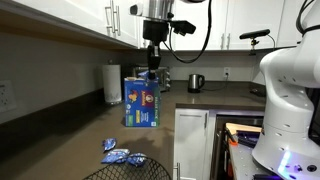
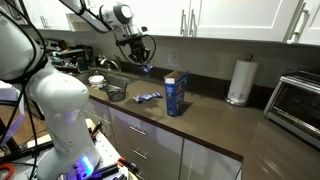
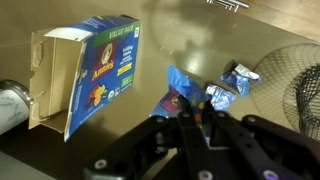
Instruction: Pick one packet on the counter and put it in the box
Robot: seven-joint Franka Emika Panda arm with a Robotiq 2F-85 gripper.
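Observation:
The blue packet (image 2: pixel 147 70) hangs free below the gripper's fingers and the box's top is open, so the robot's gripper keeps going up and across, and lets go over the box's opening (image 2: pixel 177 75).
My gripper (image 1: pixel 152 60) hangs above the counter (image 1: pixel 70 140) and is shut on a blue packet (image 1: pixel 153 74), held in the air beside the box. In the wrist view the packet (image 3: pixel 180 88) sticks out between the jaws (image 3: pixel 190 112). The box (image 1: pixel 141 100) is a tall blue carton standing upright, and its open top (image 3: pixel 45 80) shows in the wrist view. It also shows in an exterior view (image 2: pixel 175 95), with the gripper (image 2: pixel 143 55) up and to its left. More blue packets (image 1: pixel 115 152) lie on the counter beside the box (image 2: pixel 148 97) (image 3: pixel 236 80).
A white paper-towel roll (image 1: pixel 113 83) (image 2: pixel 238 80) stands by the wall. A wire mesh basket (image 1: pixel 125 170) (image 3: pixel 305 90) sits near the packets. A kettle (image 1: pixel 196 82), a toaster oven (image 2: pixel 296 100) and a sink with white bowls (image 2: pixel 116 92) are around. Upper cabinets hang close above the arm.

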